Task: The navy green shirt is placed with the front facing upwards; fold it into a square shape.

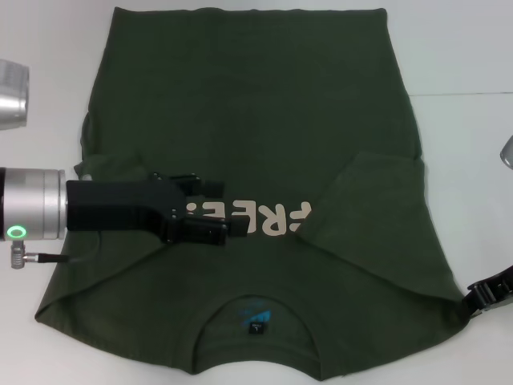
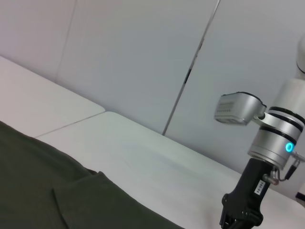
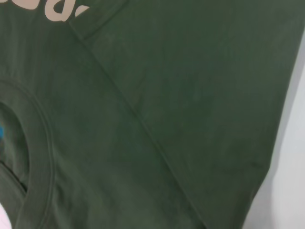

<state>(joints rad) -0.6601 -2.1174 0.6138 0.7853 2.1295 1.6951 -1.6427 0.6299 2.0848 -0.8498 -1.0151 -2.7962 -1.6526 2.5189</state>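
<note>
The robot's right gripper is at one shoulder of the shirt, and both sleeves (image 1: 373,220) lie flat across the shirt's chest. The left gripper goes on moving until it grips the opposite shoulder (image 1: 58,301).
The dark green shirt (image 1: 256,96) lies flat on the white table, collar and blue label (image 1: 256,317) nearest me, hem at the far side. Both sleeves are folded inward over the chest, partly covering the cream lettering (image 1: 268,220). My left gripper (image 1: 215,210) hovers over the chest beside the lettering, fingers open and pointing right, nothing between them. My right gripper (image 1: 487,293) sits at the shirt's near right shoulder edge. The right wrist view shows the shirt (image 3: 190,95), its collar (image 3: 40,143) and the folded sleeve's edge. The left wrist view shows shirt fabric (image 2: 38,191) and the right gripper (image 2: 240,217), cut off.
White table (image 1: 465,48) surrounds the shirt on the far, left and right sides. A silver segment of my left arm (image 1: 12,95) hangs at the left edge. A grey wall (image 2: 143,57) stands behind the table.
</note>
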